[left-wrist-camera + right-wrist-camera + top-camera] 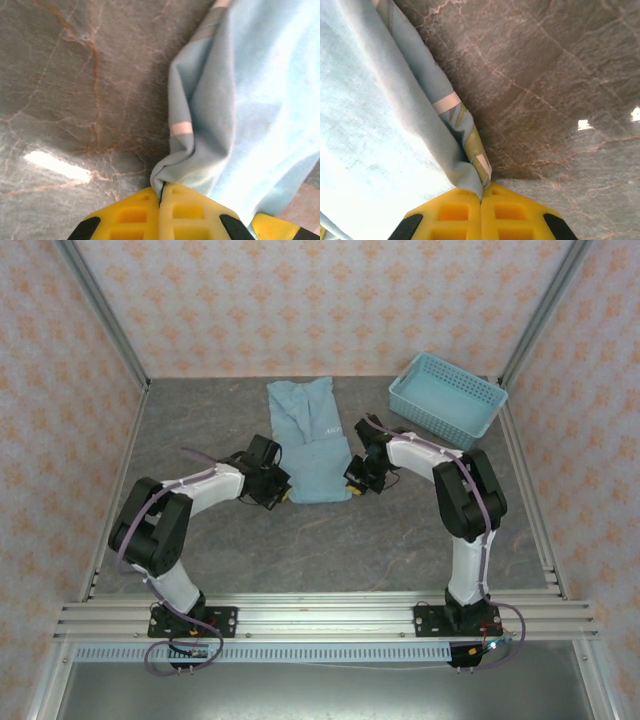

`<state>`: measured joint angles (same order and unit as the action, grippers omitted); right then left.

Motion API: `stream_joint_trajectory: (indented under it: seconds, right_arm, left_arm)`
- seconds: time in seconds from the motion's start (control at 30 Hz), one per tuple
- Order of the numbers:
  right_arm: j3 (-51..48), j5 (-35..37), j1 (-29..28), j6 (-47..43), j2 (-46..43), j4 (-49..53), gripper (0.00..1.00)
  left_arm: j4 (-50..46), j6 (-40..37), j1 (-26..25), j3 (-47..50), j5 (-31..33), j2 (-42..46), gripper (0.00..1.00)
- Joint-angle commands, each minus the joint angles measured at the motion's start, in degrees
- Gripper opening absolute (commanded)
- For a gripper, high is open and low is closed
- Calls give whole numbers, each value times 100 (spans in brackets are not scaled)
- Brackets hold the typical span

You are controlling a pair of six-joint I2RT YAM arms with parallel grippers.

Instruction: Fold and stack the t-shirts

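Observation:
The t-shirt's far end (301, 388) is next to the back wall, so my left gripper and right gripper should first pull the t-shirt's near corners (296, 499) toward the arms and then fold it over.
A light blue t-shirt (308, 438) lies folded into a long strip in the middle of the grey table, running from the back toward the arms. My left gripper (280, 491) is shut on its near left corner; in the left wrist view the cloth (240, 110) bunches up where my left gripper (162, 192) pinches it. My right gripper (352, 483) is shut on the near right corner. In the right wrist view the t-shirt's edge (385, 125), with a patterned inner fold, runs into my right gripper (481, 192).
A light blue perforated plastic basket (447, 397) stands at the back right, close to the right arm's elbow. Metal frame posts and patterned walls bound the table (200, 550) on three sides.

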<state>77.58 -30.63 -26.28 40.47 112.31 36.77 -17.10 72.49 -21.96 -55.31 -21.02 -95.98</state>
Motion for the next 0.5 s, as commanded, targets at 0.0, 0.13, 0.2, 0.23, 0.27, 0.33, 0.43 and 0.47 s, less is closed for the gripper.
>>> stream_joint_trajectory:
  seconds: [0.0,0.13,0.2,0.23,0.27,0.33,0.43,0.47]
  right_arm:
    - [-114,227,-91,54,-631,127,0]
    - [-411,139,-203,-49,-1089,417,0]
    - [-615,71,-315,-135,-1334,570,0]
    - [-723,65,-405,-196,-1473,691,0]
    - [-816,89,-518,-271,-1634,842,0]
    - [-1060,175,-752,-337,-2016,1067,0]
    - [-1465,159,-1091,-215,-2754,1412,0]
    - [-1571,114,-1179,-147,-2977,1516,0]
  left_arm:
    - [-532,-367,25,-161,99,480,0]
    - [-866,-704,-107,-15,-186,771,0]
    - [-1079,-907,-266,96,-245,998,0]
    - [-1221,-1022,-393,163,-205,1175,0]
    - [-1331,-1108,-540,252,-161,1381,0]
    - [-1589,-1174,-809,444,-73,1853,0]
    - [-1913,-1006,-1190,867,2,2715,0]
    - [-1996,-898,-1290,993,3,2992,0]
